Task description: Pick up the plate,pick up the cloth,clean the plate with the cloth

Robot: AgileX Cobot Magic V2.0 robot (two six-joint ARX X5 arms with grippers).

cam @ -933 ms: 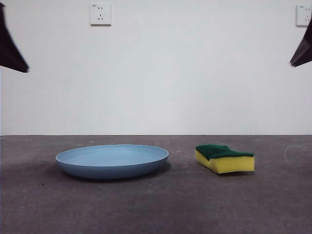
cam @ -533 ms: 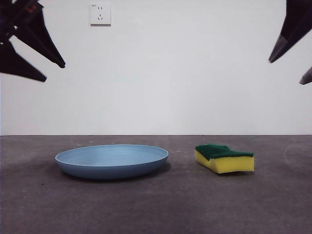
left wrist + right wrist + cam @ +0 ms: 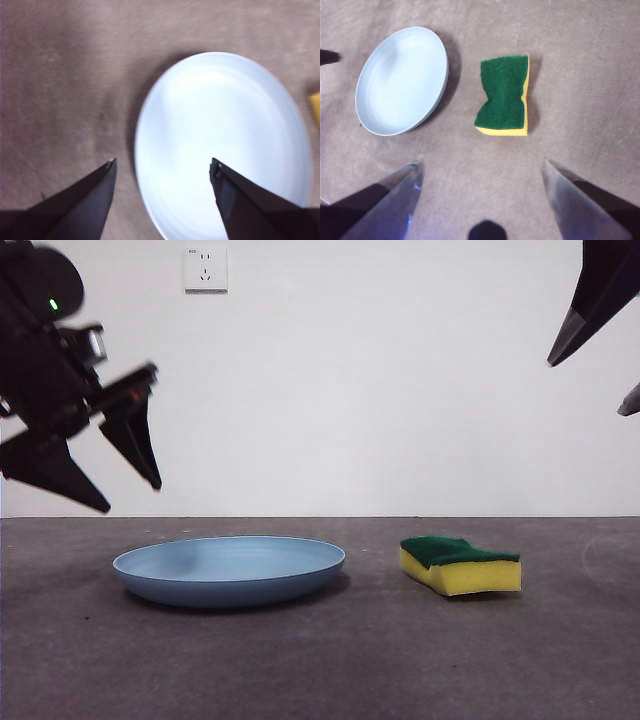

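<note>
My left gripper is hanging over just one rim of the wide plate (image 3: 121, 564), so the plate (image 3: 230, 570) will tilt with its far side down when I pick it up.
The light blue plate (image 3: 229, 571) lies flat on the grey table, left of centre; it also shows in the left wrist view (image 3: 220, 145) and the right wrist view (image 3: 402, 80). The cloth, a yellow sponge with a green top (image 3: 461, 564), lies to its right, apart from it (image 3: 502, 95). My left gripper (image 3: 130, 495) is open and empty, hanging above the plate's left rim (image 3: 162, 167). My right gripper (image 3: 600, 380) is open and empty, high at the upper right, above the sponge (image 3: 482, 167).
A white wall stands behind the table, with a socket (image 3: 205, 269) high on the left. The grey tabletop (image 3: 320, 670) stretches bare in front of the plate and sponge.
My left gripper has come down and to the right, from the top left corner to just above the plate's left rim. My right gripper has moved slightly left, further into view. Plate and sponge have not moved.
</note>
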